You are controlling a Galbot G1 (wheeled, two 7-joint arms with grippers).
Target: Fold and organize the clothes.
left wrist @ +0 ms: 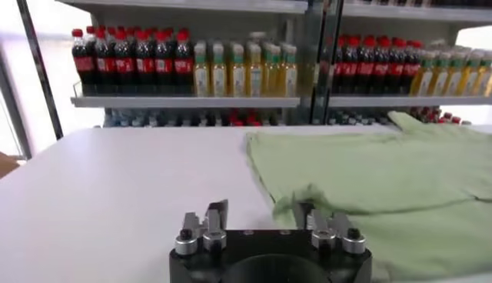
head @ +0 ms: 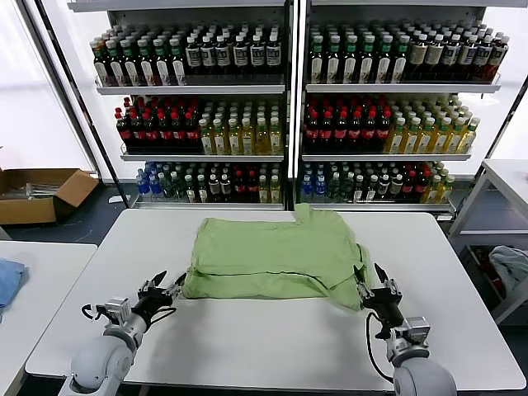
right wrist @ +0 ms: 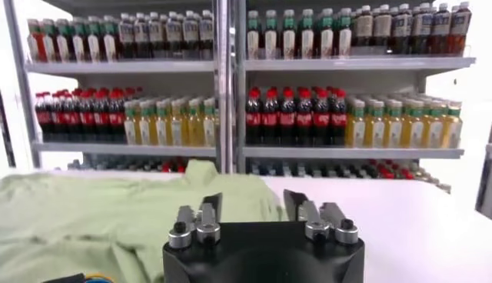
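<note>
The shirt is close to the far edge with one sleeve sticking out, so next I pull its near corners toward me first. My right gripper should take the sleeve after that.
The light green polo shirt lies partly folded in the middle of the white table, with one sleeve sticking out toward the far edge. My left gripper is open just off the shirt's near left corner, low over the table. My right gripper is open at the shirt's near right corner. In the left wrist view my gripper faces the shirt, and one finger is at the cloth's edge. In the right wrist view my gripper is open in front of the shirt.
Shelves of bottles stand behind the table. A cardboard box sits on the floor at the far left. A second table with a blue cloth is at the left. A cart stands at the right.
</note>
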